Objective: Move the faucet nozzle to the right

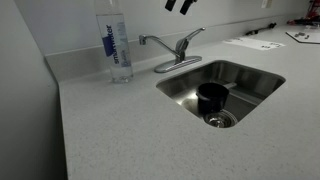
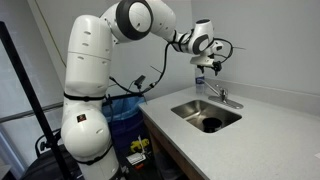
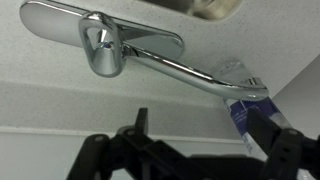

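My gripper is on the wall side of the nozzle, so it should now move toward the nozzle tip (image 1: 143, 39) until my closed fingers meet it from behind.
The chrome faucet stands on an oval base plate (image 1: 178, 66) behind the sink. Its slim silver nozzle (image 1: 152, 40) reaches out over the counter toward a water bottle, away from the basin. In the wrist view the nozzle (image 3: 190, 75) runs from the faucet body to a tip beside the bottle label. The lever handle (image 1: 189, 40) angles upward. My gripper (image 1: 179, 5) hangs open and empty above the faucet in both exterior views (image 2: 210, 68). In the wrist view its dark fingers (image 3: 200, 130) sit below the nozzle, not touching it.
A clear water bottle (image 1: 118, 45) with a blue label stands on the counter near the nozzle tip. The steel sink (image 1: 262, 82) holds a black cup (image 1: 212, 96) by the drain. Papers (image 1: 250, 42) lie on the far counter. A wall corner is close behind.
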Controlling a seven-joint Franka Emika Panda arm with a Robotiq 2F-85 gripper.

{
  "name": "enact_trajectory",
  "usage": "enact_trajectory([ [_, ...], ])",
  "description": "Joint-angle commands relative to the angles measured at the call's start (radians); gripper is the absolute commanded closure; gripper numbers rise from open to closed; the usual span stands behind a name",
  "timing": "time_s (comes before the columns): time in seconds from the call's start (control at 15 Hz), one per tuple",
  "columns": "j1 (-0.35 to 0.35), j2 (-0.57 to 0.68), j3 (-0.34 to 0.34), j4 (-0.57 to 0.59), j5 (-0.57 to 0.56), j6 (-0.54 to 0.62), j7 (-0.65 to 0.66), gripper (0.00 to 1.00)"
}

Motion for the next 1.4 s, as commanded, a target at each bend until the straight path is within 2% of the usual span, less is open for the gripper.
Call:
enact_trajectory([
  [0.0,0.007,0.079,0.018,0.093,-0.01,0.001,0.022,0.0],
  [0.47,0.048,0.212,0.008,0.262,-0.056,0.021,0.077,0.0],
  [0.53,0.052,0.228,0.007,0.283,-0.064,0.017,0.086,0.03],
  [0.6,0.055,0.246,0.007,0.302,-0.071,0.012,0.093,0.09],
  [0.67,0.058,0.261,0.007,0.32,-0.077,0.008,0.101,0.28],
  [0.73,0.061,0.278,0.006,0.339,-0.084,0.007,0.106,0.3],
  [0.8,0.062,0.294,0.006,0.356,-0.086,0.006,0.112,0.37],
  [1.0,0.068,0.341,0.007,0.414,-0.091,0.001,0.124,0.63],
  [1.33,0.075,0.401,0.014,0.49,-0.084,-0.02,0.136,0.99],
])
